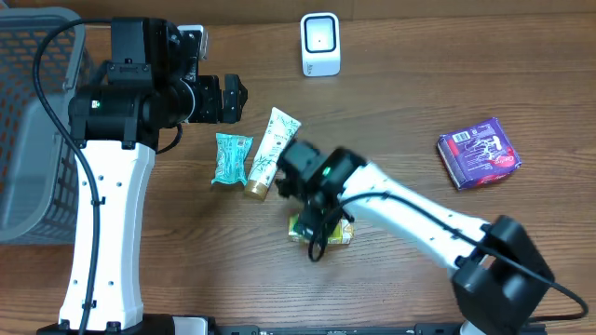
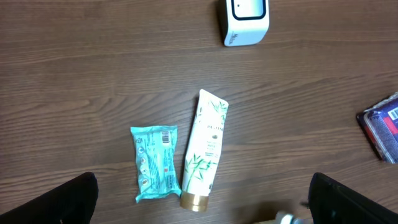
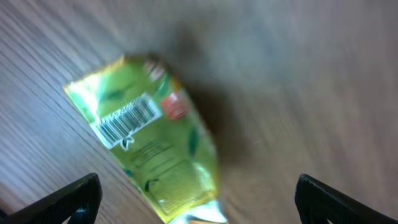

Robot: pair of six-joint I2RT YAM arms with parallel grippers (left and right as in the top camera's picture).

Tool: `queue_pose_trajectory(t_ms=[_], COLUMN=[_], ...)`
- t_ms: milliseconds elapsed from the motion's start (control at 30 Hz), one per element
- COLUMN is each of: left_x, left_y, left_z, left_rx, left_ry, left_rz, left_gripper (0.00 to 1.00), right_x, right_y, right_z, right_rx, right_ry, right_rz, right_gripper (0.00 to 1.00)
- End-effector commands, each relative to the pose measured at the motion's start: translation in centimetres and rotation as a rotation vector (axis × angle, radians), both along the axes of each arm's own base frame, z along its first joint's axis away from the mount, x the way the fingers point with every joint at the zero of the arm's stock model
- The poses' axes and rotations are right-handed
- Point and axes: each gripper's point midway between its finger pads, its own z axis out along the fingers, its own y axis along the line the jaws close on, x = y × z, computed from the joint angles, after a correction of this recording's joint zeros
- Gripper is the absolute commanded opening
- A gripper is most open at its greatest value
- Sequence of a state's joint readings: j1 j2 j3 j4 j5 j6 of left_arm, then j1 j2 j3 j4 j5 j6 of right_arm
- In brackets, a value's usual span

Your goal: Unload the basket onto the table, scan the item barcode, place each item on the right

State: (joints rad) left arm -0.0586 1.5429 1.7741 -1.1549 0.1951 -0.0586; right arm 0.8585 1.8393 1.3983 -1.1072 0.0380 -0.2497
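The green-yellow packet (image 3: pixel 152 143) lies at a slant and off-centre below my right gripper, so I should move over its end (image 1: pixel 343 233) away from the barcode and close there.
A green-yellow packet (image 1: pixel 323 230) lies on the wooden table, its barcode (image 3: pixel 127 118) facing up in the blurred right wrist view. My right gripper (image 1: pixel 315 207) hovers just above it, open, with the packet (image 3: pixel 152 143) below and between the wide-apart fingers (image 3: pixel 74 199) and nothing gripped. The white scanner (image 1: pixel 320 44) stands at the back of the table. My left gripper (image 1: pixel 233 98) hangs open and empty at the back left, looking down on the scanner (image 2: pixel 245 22).
A teal packet (image 1: pixel 231 158) and a white bamboo-print tube (image 1: pixel 272 154) lie side by side left of the right gripper. A purple packet (image 1: pixel 478 152) lies at the right. A grey mesh basket (image 1: pixel 33 130) fills the left edge.
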Motion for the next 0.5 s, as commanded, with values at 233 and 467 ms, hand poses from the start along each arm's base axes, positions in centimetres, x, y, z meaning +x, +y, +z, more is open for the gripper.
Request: queue_pose_trajectory(t_ms=[233, 467], left_x=[0.1, 0.1], left_y=[-0.2, -0.2], left_z=[0.4, 0.3], left_rx=[-0.016, -0.016], left_ry=[-0.006, -0.005], left_rz=[0.008, 0.008], left_gripper=[1.00, 1.00], right_x=[-1.2, -3.3], right_y=[-1.0, -2.3], right_z=[-1.5, -3.2], right_rx=[0.048, 0.070], right_ry=[0.123, 0.237], right_rz=[0.049, 0.086], right_gripper=[1.00, 1.00])
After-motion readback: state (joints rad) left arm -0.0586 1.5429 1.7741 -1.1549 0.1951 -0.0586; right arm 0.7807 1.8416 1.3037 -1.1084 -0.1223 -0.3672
